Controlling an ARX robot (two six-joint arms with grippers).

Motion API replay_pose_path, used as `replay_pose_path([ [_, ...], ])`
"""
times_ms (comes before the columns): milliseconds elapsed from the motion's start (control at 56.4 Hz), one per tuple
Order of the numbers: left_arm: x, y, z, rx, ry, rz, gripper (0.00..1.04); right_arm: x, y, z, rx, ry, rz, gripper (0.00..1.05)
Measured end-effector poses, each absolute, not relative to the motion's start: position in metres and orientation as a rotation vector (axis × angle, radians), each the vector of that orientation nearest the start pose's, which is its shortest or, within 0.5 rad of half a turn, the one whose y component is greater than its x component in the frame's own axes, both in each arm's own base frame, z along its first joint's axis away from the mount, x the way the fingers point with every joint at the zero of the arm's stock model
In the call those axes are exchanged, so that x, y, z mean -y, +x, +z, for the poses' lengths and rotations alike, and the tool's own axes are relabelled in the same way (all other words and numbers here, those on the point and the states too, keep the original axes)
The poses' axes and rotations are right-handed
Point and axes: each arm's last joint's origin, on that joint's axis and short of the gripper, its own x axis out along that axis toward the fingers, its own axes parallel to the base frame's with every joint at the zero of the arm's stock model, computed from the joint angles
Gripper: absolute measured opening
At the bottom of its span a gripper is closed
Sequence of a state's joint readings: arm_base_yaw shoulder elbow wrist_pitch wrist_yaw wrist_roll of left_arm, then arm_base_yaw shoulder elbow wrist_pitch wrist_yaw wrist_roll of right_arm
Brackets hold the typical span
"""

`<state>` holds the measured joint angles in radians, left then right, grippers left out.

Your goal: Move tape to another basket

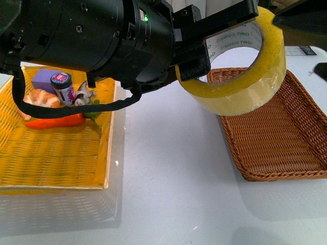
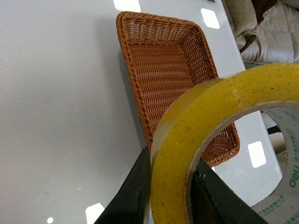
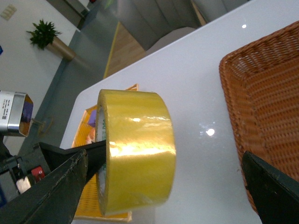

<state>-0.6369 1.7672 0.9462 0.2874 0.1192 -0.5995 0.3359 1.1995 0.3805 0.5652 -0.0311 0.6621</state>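
The tape (image 1: 250, 93) will come to rest flat instead of rolling when the robot lowers it into the dark brown wicker basket, because the tape's open core (image 1: 233, 55) tilts upward.
The tape (image 1: 245, 87), a wide yellowish roll with a white core and green print, hangs in the air over the far left corner of the dark brown wicker basket (image 1: 276, 138). My left gripper (image 1: 202, 51) is shut on the roll's wall, one finger inside the core and one outside. In the left wrist view the tape (image 2: 187, 135) sits between the black jaws of the left gripper (image 2: 170, 186), with the basket (image 2: 163, 60) below and beyond. My right gripper (image 3: 163, 186) is open and empty, and its view shows the tape (image 3: 138, 154) beside the basket (image 3: 266, 93).
A bright yellow woven basket (image 1: 51, 153) stands at the left, holding a carrot (image 1: 56, 121), a bread roll (image 1: 41, 98), a purple block (image 1: 43, 79) and a small jar (image 1: 64, 87). White table (image 1: 168, 168) lies between the two baskets.
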Motion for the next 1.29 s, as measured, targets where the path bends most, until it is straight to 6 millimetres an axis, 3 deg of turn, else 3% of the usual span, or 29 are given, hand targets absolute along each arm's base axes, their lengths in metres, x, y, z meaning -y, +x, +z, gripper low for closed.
replay_pose_path([
  [425, 0.22, 0.292, 0.175, -0.732, -0.419, -0.562, 0.15, -0.085, 0.236, 0.17, -0.391, 0.694, 0.283, 0.96],
  [709, 0.22, 0.292, 0.175, -0.733, -0.422, -0.565, 0.15, -0.088, 0.239, 0.171, -0.381, 0.73, 0.305, 0.52],
  [815, 0.22, 0.292, 0.176, -0.728, -0.432, -0.566, 0.16, -0.088, 0.239, 0.172, -0.373, 0.73, 0.315, 0.48],
  [1294, 0.216, 0.29, 0.188, -0.686, -0.459, -0.601, 0.9, -0.087, 0.241, 0.17, -0.367, 0.774, 0.298, 0.47],
])
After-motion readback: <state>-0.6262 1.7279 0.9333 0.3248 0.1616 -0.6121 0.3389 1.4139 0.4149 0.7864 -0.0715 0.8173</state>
